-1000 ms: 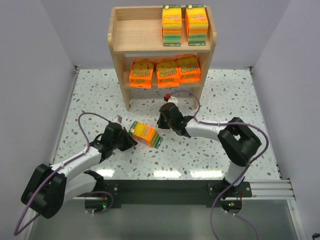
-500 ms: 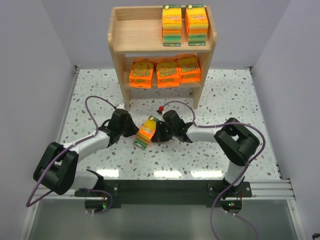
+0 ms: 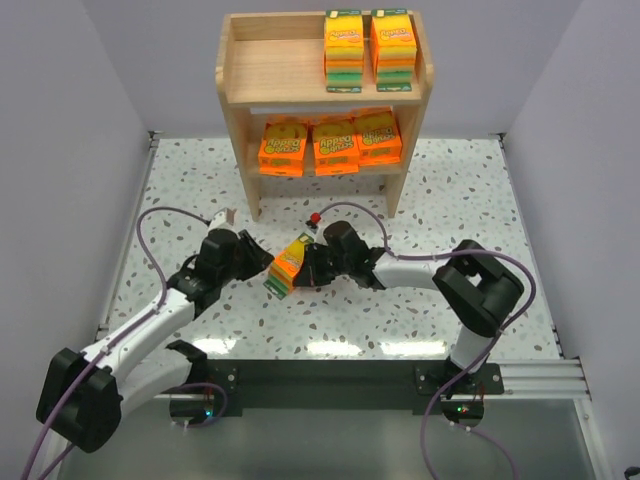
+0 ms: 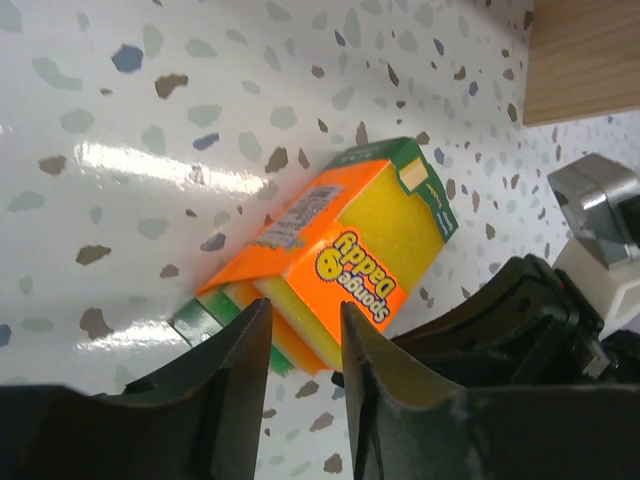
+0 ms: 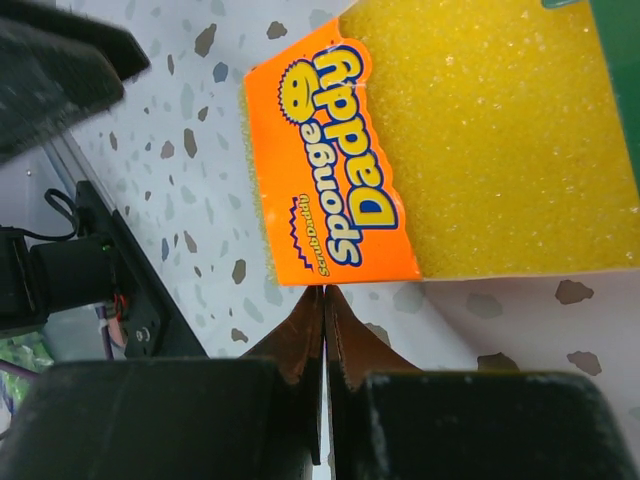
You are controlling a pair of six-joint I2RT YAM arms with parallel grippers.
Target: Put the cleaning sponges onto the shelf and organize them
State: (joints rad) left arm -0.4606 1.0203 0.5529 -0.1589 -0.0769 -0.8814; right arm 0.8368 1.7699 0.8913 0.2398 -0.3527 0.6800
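Note:
My right gripper is shut and empty beside the sponge pack, and the shelf's top gap (image 3: 278,58) is on my left gripper's side, so my left gripper should take the pack's near corner (image 4: 325,355).
A yellow-and-green sponge pack (image 3: 290,262) with an orange label stands tilted on the speckled table between my two grippers. My left gripper (image 3: 262,262) is open, and its tips (image 4: 303,312) straddle the pack's (image 4: 345,250) near corner. My right gripper (image 3: 308,270) is shut and empty beside the pack, with its tips (image 5: 324,290) close to the edge of the pack (image 5: 440,150). The wooden shelf (image 3: 280,60) stands at the back. Its top tier holds two yellow-and-green packs (image 3: 343,50) (image 3: 393,48). Its lower tier holds three orange packs (image 3: 283,147) (image 3: 335,146) (image 3: 379,137).
The left half of the shelf's top tier is bare wood. A shelf panel (image 4: 585,55) shows at the top right of the left wrist view. The right arm's black body (image 4: 520,320) is close beside the pack. A black rail (image 3: 330,375) runs along the near edge. Purple cables loop over both arms.
The right gripper came to the pack, which turned clockwise. The left gripper rose and began to open.

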